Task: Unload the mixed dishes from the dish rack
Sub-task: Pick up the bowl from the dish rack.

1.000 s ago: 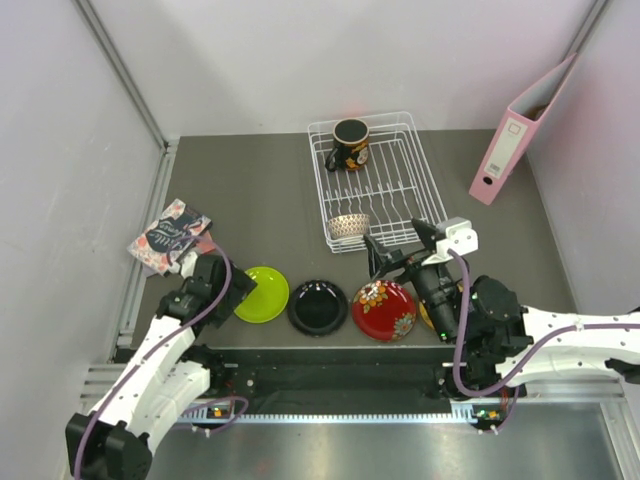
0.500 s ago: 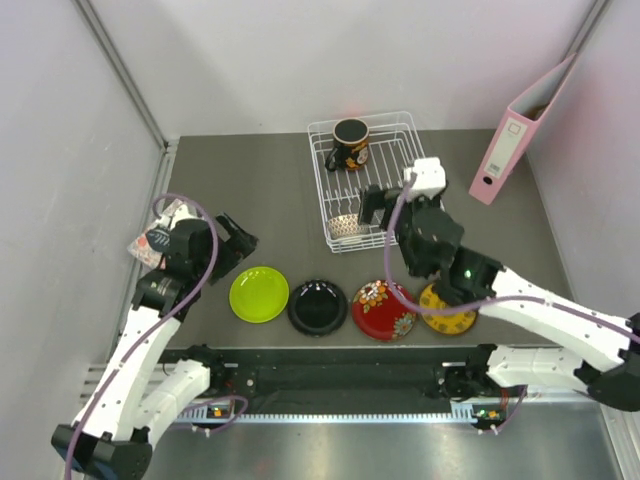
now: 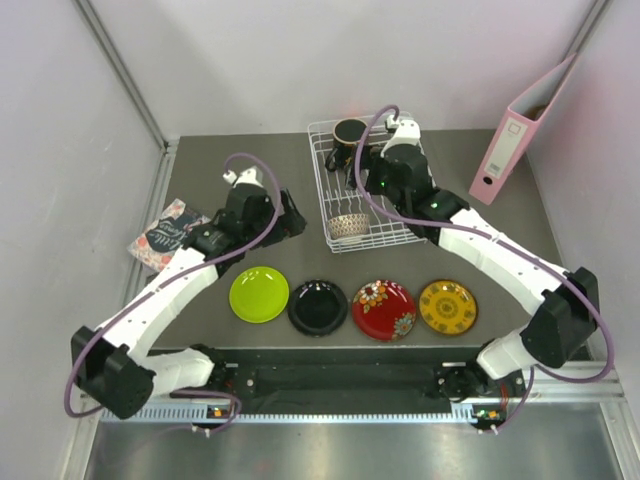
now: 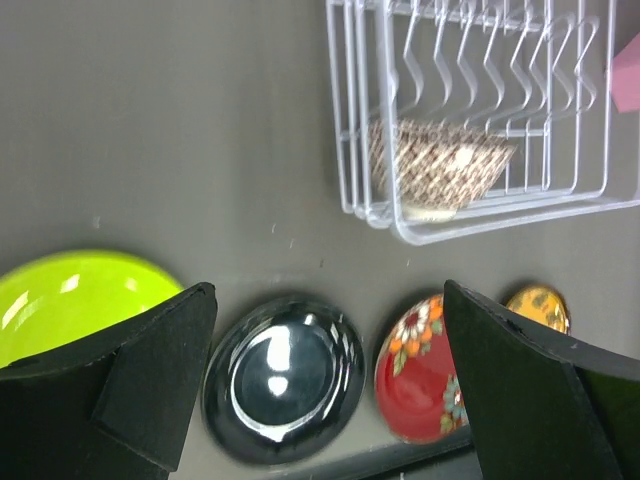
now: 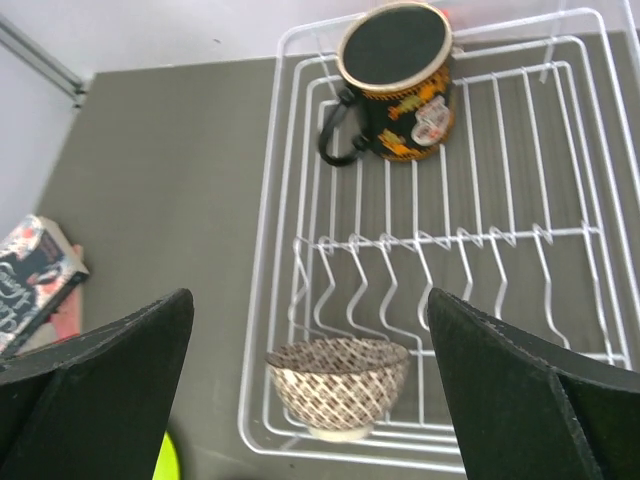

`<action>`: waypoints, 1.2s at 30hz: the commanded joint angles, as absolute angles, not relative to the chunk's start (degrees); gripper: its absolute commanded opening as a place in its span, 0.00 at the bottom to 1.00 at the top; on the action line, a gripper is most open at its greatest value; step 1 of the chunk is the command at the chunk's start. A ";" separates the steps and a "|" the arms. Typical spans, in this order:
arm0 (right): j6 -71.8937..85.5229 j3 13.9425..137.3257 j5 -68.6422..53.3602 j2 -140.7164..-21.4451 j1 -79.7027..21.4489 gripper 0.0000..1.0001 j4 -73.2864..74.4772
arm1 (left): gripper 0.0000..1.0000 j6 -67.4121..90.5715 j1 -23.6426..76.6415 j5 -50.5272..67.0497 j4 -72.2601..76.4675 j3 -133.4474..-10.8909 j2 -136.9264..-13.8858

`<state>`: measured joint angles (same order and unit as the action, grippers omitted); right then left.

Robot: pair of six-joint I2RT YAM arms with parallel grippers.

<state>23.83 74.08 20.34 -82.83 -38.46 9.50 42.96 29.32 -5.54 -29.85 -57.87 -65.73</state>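
Note:
My right gripper hovers over the rack close to the beige lattice bowl (image 3: 349, 227), so it should back off while my left gripper takes the bowl's rim (image 3: 337, 219).
The white wire dish rack (image 3: 400, 215) stands at the back middle. It holds the beige lattice bowl (image 3: 348, 226) at its near left corner and the dark mug (image 3: 346, 134) standing at its far left. Four plates lie in a row on the table: lime green (image 3: 259, 294), glossy black (image 3: 318, 307), red floral (image 3: 384, 310), yellow patterned (image 3: 447, 307). My right gripper (image 3: 372, 172) is open and empty above the rack; the bowl (image 5: 338, 385) and mug (image 5: 400, 85) are below it. My left gripper (image 3: 290, 220) is open and empty, left of the rack, above the black plate (image 4: 283, 375).
A pink ring binder (image 3: 520, 130) leans on the right wall. A book (image 3: 168, 235) lies at the left edge. Grey walls close in left, back and right. A metal rail runs along the near edge.
Both arms have reached out from the near edge. The right gripper came down from by the yellow plate to over the rack. The left gripper moved from the lime plate toward the rack's left side.

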 commanded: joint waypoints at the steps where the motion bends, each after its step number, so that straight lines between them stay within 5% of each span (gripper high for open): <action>1: 24.17 79.63 19.59 -83.93 -38.23 1.00 7.83 | 0.99 37.80 29.62 -10.02 -22.33 -66.26 -71.53; 14: 26.02 74.72 18.04 -84.73 -34.81 1.00 6.15 | 0.97 26.01 29.53 2.64 -19.15 -85.69 -95.45; 20: 22.52 69.26 3.37 -83.58 -34.63 0.93 5.10 | 0.98 31.54 29.27 -6.05 -12.05 -72.79 -87.64; 32: 9.06 62.84 1.67 -83.93 -34.80 0.86 5.00 | 0.99 37.27 28.39 -9.32 -15.91 -60.91 -71.72; 36: 12.91 60.30 4.21 -79.75 -34.89 0.87 2.12 | 0.97 29.30 28.48 -0.55 -10.73 -61.17 -73.28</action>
